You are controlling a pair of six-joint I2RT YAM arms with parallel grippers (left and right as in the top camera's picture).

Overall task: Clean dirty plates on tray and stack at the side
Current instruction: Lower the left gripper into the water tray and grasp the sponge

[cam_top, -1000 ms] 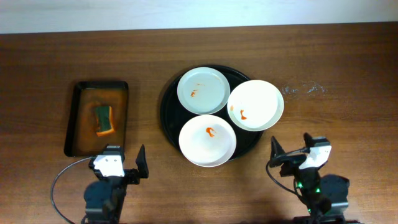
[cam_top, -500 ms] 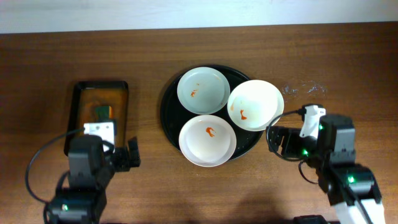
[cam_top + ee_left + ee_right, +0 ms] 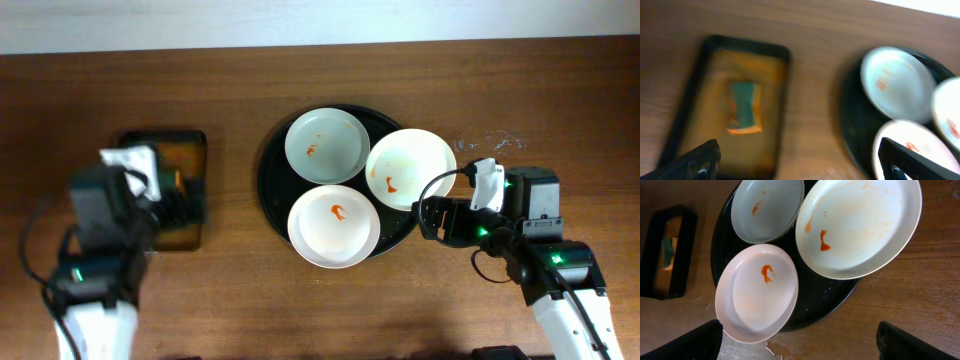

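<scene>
My left gripper's open fingers are not yet in line with the sponge (image 3: pixel 745 120); the tray's side nearest the plates still shows between them. They should move over the sponge and keep going down before they close on the sponge's green top (image 3: pixel 742 102).
The round black tray (image 3: pixel 272 190) holds three plates, each with an orange-red smear: a pale grey-blue plate (image 3: pixel 326 145) at the back, a white plate (image 3: pixel 411 168) on the right and a white plate (image 3: pixel 334 225) at the front. My right gripper (image 3: pixel 430 220) is open and empty at the tray's front right rim. Its wrist view shows the tray (image 3: pixel 827 297), the grey-blue plate (image 3: pixel 771 207) and both white plates (image 3: pixel 860 225) (image 3: pixel 757 292). My left gripper (image 3: pixel 187 195) is open and empty over the rectangular tray, left of the plates (image 3: pixel 897 80).
A small rectangular dark tray (image 3: pixel 190 138) with a brownish bottom lies at the left, holding a green and orange sponge (image 3: pixel 745 107). Wet marks (image 3: pixel 485 143) show on the wood right of the round tray. A small spill (image 3: pixel 777 347) lies by the front plate.
Both arms have come forward from the table's front edge. The left gripper has moved over the rectangular tray. The right gripper has moved left to the round tray's rim.
</scene>
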